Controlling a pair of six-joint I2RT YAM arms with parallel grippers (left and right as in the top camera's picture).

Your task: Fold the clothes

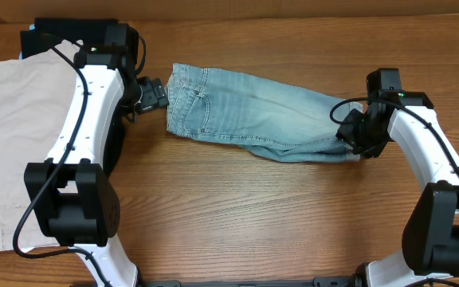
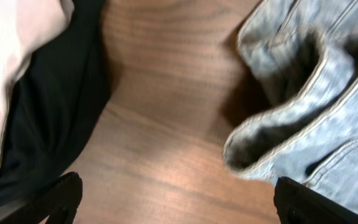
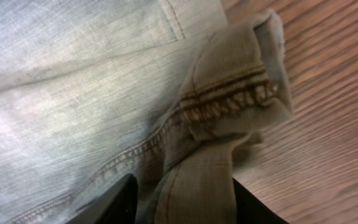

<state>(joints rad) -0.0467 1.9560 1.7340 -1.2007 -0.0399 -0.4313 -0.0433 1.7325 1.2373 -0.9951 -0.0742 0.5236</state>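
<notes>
The robot's left gripper should pinch the waistband's near corner [image 1: 172, 128] and pull the shorts tight, because the waistband gapes loose [image 2: 263, 140] while the right gripper holds only the hem.
The light-blue denim shorts [image 1: 245, 112] lie across the middle of the table, waistband to the left and leg hems to the right. My left gripper [image 1: 154, 96] is open and empty just left of the waistband. In the left wrist view its fingers [image 2: 176, 199] straddle bare wood, with the waistband [image 2: 316, 93] ahead at the right. My right gripper [image 1: 349, 131] is at the hem end. In the right wrist view its fingers [image 3: 185, 199] are closed on a bunched fold of the denim [image 3: 73, 93].
Beige shorts [image 1: 14, 135] are piled at the far left, with a black garment [image 2: 48, 112] beside them under my left arm. The beige cloth also shows in the left wrist view [image 2: 5, 62]. Bare wood table [image 1: 253, 215] lies in front.
</notes>
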